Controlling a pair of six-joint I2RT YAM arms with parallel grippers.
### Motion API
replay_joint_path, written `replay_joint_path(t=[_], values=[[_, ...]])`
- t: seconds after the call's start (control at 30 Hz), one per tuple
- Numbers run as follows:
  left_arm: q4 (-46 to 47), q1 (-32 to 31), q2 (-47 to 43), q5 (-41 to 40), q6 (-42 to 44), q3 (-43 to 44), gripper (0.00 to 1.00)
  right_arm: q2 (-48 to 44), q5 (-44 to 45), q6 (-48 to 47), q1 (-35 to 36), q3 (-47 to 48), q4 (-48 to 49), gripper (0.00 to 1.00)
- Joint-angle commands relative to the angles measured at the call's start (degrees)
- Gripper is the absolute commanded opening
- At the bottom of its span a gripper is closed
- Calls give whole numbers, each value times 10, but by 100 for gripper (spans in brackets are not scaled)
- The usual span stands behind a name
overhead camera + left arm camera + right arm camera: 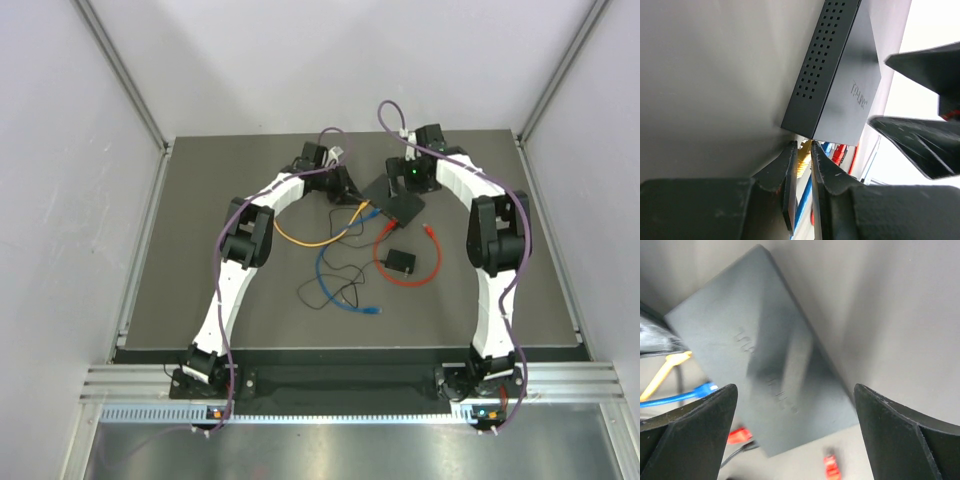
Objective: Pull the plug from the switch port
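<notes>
The loose switch (404, 206) is below my hanging right gripper, so that gripper should first press on the switch's socket edge (844, 139), and then my left gripper should regrip and pull the yellow plug.
The switch (401, 206) is a flat black box lying at the back middle of the table. A yellow plug (804, 152) sits at the switch's (840, 90) socket edge, and my left gripper (802, 146) is shut on it. Beside it a blue plug (826, 147) and a red plug (839, 152) also reach that edge. My right gripper (795, 388) hangs wide open just above the switch's top face (765, 355), with nothing between its fingers. From above, the left gripper (350, 192) is at the switch's left end and the right gripper (412, 180) is over its far side.
The yellow cable (310, 240), a blue cable (335, 290) and a red cable (395, 275) loop over the mat in front of the switch. A small black power adapter (402, 262) with a thin black wire lies inside the red loop. A loose red plug end (831, 466) rests near the switch's corner.
</notes>
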Motion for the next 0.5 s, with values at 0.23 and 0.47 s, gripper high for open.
replay_joint_path(t=[0.23, 0.47], values=[[58, 15, -43, 9, -22, -87, 56, -40, -61, 74, 22, 40, -18, 72], [89, 13, -28, 26, -55, -89, 54, 8, -90, 75, 20, 56, -22, 20]])
